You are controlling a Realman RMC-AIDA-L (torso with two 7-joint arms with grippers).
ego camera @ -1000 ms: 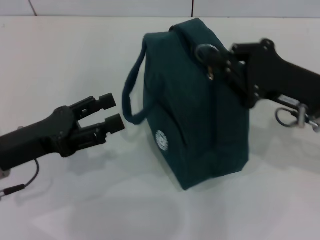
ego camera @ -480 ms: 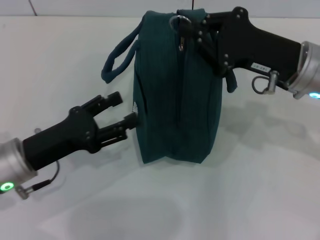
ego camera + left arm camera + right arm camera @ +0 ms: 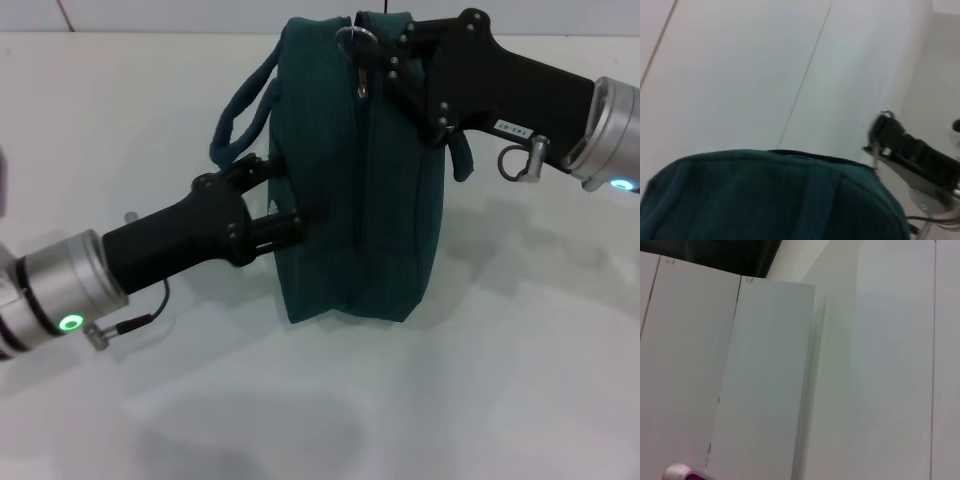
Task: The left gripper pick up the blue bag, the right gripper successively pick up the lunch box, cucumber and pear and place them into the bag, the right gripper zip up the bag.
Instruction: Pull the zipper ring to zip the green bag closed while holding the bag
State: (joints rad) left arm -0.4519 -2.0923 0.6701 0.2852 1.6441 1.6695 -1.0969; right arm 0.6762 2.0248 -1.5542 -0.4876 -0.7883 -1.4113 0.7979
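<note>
My left gripper sits partway down the bag's side (image 3: 282, 196), away from the zip pull, so it should move up and steady the bag's top (image 3: 315, 45) while my right gripper pulls.
The blue bag (image 3: 360, 200) stands upright mid-table, closed along its top, its ring zip pull (image 3: 352, 40) at the near top corner. My right gripper (image 3: 380, 60) is at the bag's top and shut on the zip pull. My left gripper (image 3: 282, 200) is open, its fingertips pressed against the bag's left side below a loop handle (image 3: 235, 110). In the left wrist view the bag's top (image 3: 765, 200) fills the lower part, with the right gripper (image 3: 910, 155) beyond it. The lunch box, cucumber and pear are out of view.
The white table (image 3: 320, 400) surrounds the bag. The bag's second loop handle (image 3: 460, 160) hangs under my right arm. The right wrist view shows white wall panels (image 3: 765, 390), a dark area at the top left and part of a white and pink thing at the bottom left.
The bag went from leaning to upright and shifted left. My left gripper advanced right until its fingertips touch the bag's side. My right gripper stayed at the zip pull.
</note>
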